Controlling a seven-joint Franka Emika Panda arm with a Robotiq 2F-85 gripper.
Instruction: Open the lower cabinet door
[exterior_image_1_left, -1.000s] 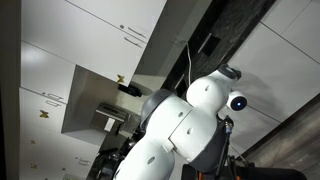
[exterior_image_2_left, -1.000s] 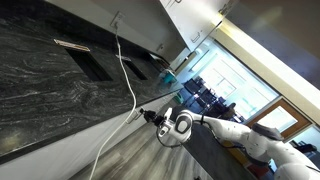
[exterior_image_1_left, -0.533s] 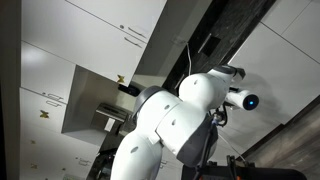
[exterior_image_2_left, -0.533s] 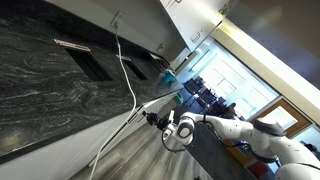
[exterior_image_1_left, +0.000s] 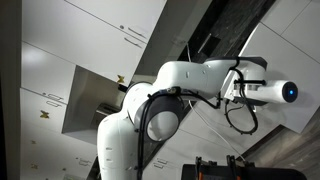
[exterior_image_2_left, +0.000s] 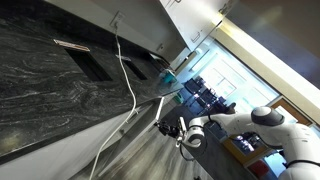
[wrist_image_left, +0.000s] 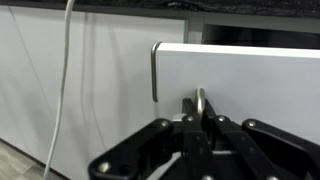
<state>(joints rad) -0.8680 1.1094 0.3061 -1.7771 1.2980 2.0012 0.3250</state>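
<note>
My fingers are around the door's handle (wrist_image_left: 200, 99) and the door's edge (wrist_image_left: 163, 78) is clear of the cabinet front. My gripper should now pull until the cabinet's inside shows, then let go.
In the wrist view the lower cabinet door (wrist_image_left: 250, 75) is a plain white panel. Its left edge stands a little out from the white cabinet front. A slim handle (wrist_image_left: 201, 98) sticks up between my fingers. My gripper (wrist_image_left: 201, 125) is shut on this handle, with the dark fingers pressed together around it. In an exterior view the gripper (exterior_image_2_left: 167, 128) sits at the cabinet front, just below the dark speckled countertop (exterior_image_2_left: 50, 80). The white arm (exterior_image_1_left: 200, 75) stretches out towards the cabinets. The door itself is hard to make out in one exterior view, but the other plainly shows it swung open at the gripper.
A white cable (wrist_image_left: 63, 70) hangs down over the neighbouring white door (wrist_image_left: 100, 90); it also shows in an exterior view (exterior_image_2_left: 122, 70). A dark strip (wrist_image_left: 250, 20) of countertop runs above the doors. Wood-look floor (exterior_image_2_left: 150, 160) lies in front of the cabinets.
The arm has stretched out and swung sideways. The gripper has moved a little away from the cabinet front.
</note>
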